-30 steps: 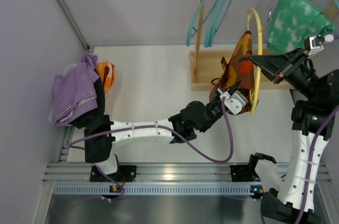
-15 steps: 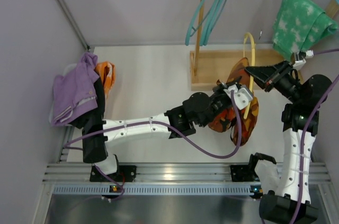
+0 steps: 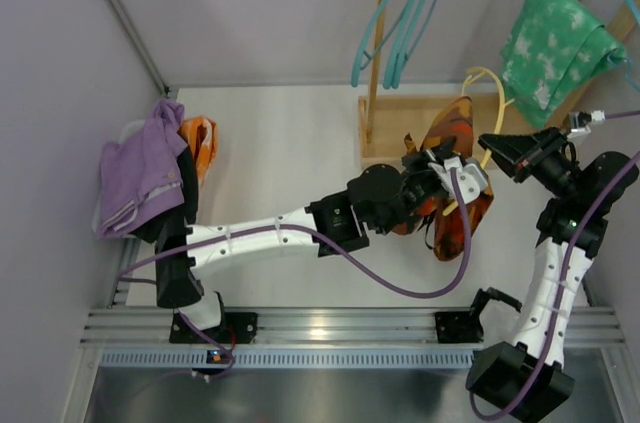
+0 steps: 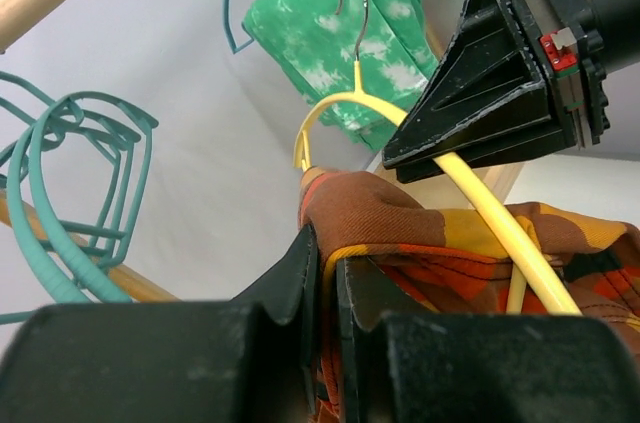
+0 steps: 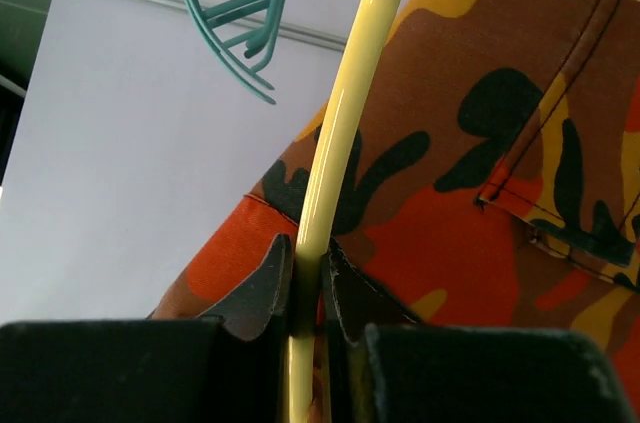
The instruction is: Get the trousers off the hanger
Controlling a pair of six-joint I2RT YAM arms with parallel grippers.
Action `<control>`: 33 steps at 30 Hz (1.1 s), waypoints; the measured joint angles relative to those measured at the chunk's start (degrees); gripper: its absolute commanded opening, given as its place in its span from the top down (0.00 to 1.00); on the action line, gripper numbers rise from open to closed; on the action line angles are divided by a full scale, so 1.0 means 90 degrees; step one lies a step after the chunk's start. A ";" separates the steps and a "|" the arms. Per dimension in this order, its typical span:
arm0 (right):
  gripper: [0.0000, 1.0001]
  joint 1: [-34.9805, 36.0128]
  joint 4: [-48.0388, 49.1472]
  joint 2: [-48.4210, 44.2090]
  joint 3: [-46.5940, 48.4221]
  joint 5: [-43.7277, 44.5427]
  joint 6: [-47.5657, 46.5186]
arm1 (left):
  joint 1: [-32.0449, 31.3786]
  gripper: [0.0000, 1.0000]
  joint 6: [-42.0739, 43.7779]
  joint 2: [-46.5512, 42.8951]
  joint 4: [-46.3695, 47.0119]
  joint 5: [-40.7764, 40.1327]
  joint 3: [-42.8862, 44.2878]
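The patterned trousers go through the yellow hanger, so my right gripper needs to pull the hanger back while my left gripper pulls the patterned trousers toward the purple trousers [image 3: 142,178].
The orange-red-brown patterned trousers [image 3: 462,205] hang on a yellow hanger [image 3: 478,78] in mid-air over the table, right of centre. My left gripper [image 3: 445,175] is shut on a fold of these trousers [image 4: 400,218]. My right gripper [image 3: 492,148] is shut on the yellow hanger's arm [image 5: 330,183], with the patterned cloth [image 5: 480,163] right behind it. The green mottled trousers [image 3: 555,38] hang on a teal hanger at the far right, also seen in the left wrist view [image 4: 350,33]. The purple trousers [image 3: 140,173] lie piled at the left.
A wooden rack [image 3: 377,53] with a flat base [image 3: 410,128] stands at the back, holding several empty teal hangers [image 3: 405,13]. An orange cloth [image 3: 200,143] lies beside the purple pile. Grey walls close the left and back sides.
Both grippers have kept hold of the patterned trousers and yellow hanger in mid-air. The right arm has lowered and moved slightly to the front; the cloth now bunches at the left gripper.
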 measured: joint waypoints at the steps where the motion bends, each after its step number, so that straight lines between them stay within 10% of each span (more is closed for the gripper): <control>1: 1.00 -0.0068 -0.0073 0.0000 0.0000 -0.0095 -0.0068 | -0.0002 1.00 0.0034 0.0000 -0.0090 0.0010 0.0053; 20: 1.00 -0.0867 -0.4427 0.0869 -0.0029 -0.0738 -0.5333 | 0.0177 1.00 0.0403 0.0019 0.0663 0.0049 0.1987; 33: 1.00 -0.1190 -0.4163 0.1195 0.0369 -0.0396 -0.5263 | 0.0187 1.00 -0.0376 -0.1729 0.0763 -0.0034 0.0908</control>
